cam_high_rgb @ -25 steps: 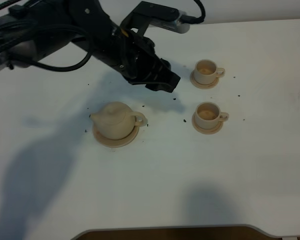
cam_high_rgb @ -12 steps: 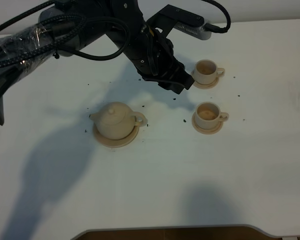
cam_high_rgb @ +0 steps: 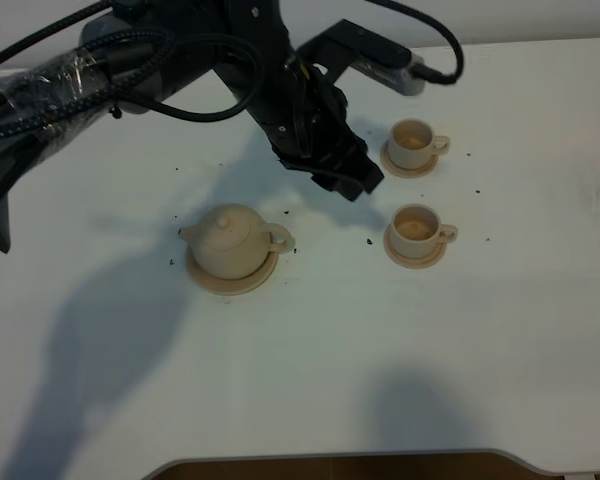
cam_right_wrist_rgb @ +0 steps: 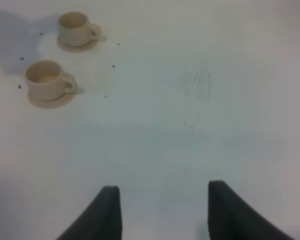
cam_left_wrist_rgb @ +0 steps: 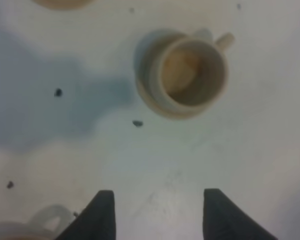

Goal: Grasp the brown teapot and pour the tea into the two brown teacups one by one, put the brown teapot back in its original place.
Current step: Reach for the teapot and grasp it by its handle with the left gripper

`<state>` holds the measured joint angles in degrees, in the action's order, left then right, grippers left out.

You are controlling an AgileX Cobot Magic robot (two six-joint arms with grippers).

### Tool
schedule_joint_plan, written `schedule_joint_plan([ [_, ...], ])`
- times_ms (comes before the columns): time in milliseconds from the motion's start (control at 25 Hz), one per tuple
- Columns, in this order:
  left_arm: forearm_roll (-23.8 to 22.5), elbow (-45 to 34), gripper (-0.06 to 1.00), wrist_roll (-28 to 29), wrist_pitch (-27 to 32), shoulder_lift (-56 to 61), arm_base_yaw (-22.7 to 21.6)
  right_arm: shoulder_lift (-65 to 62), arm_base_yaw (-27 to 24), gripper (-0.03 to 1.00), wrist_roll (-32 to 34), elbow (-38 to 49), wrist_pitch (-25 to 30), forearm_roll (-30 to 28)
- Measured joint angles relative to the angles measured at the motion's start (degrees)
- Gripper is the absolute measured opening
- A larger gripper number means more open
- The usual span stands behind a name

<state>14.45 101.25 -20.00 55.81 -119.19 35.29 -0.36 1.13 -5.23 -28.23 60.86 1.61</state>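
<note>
Next, my left gripper swings back and lowers beside the teapot's handle (cam_high_rgb: pixel 306 252), since the brown teapot's handle (cam_high_rgb: pixel 280 238) is outside my open fingers, which hover toward the teacups.
The beige teapot (cam_high_rgb: pixel 230 238) sits upright on its flat round saucer (cam_high_rgb: pixel 230 281), left of centre. The two beige teacups stand on small saucers to the right, the far cup (cam_high_rgb: pixel 413 142) behind the near cup (cam_high_rgb: pixel 416 227). My left gripper (cam_high_rgb: pixel 355 185) hovers open and empty above the table between teapot and cups. In the left wrist view the gripper (cam_left_wrist_rgb: pixel 157 215) is open, with the near cup (cam_left_wrist_rgb: pixel 190 72) ahead and the rim of the teapot's saucer (cam_left_wrist_rgb: pixel 47 220) at the frame's edge. My right gripper (cam_right_wrist_rgb: pixel 162 215) is open and empty, well away from both cups (cam_right_wrist_rgb: pixel 75 27) (cam_right_wrist_rgb: pixel 45 80).
Small dark specks (cam_high_rgb: pixel 368 241) lie scattered on the white table (cam_high_rgb: pixel 310 350) around the teapot and cups. The left arm's black body and cables (cam_high_rgb: pixel 130 60) span the back left. The table's front edge (cam_high_rgb: pixel 340 462) shows at the bottom.
The left gripper has moved right, from behind and right of the teapot toward the cups, then slightly toward the front. The teapot and cups have not moved.
</note>
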Motion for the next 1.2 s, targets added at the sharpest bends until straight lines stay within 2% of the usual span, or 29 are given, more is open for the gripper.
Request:
schedule_joint_plan([
  [160, -0.19, 0.00, 0.47, -1.61, 2.30, 0.00, 3.88, 0.00, 0.00, 0.42, 0.00, 0.00, 0.00, 0.00],
  [240, -1.73, 0.00, 0.48, 0.03, 2.11, 0.00, 6.02, 0.00, 0.00, 0.42, 0.00, 0.00, 0.00, 0.00],
  [440, -14.87, 0.05, 0.49, 13.06, 1.62, -0.52, 8.65, 0.00, 0.00, 0.42, 0.00, 0.00, 0.00, 0.00],
  [560, -19.49, 0.18, 0.49, 17.04, 2.46, -1.93, 8.00, 0.00, 0.00, 0.42, 0.00, 0.00, 0.00, 0.00],
  [1200, -22.02, 2.86, 0.49, 20.00, 1.59, -10.38, 4.67, 0.00, 0.00, 0.42, 0.00, 0.00, 0.00, 0.00],
])
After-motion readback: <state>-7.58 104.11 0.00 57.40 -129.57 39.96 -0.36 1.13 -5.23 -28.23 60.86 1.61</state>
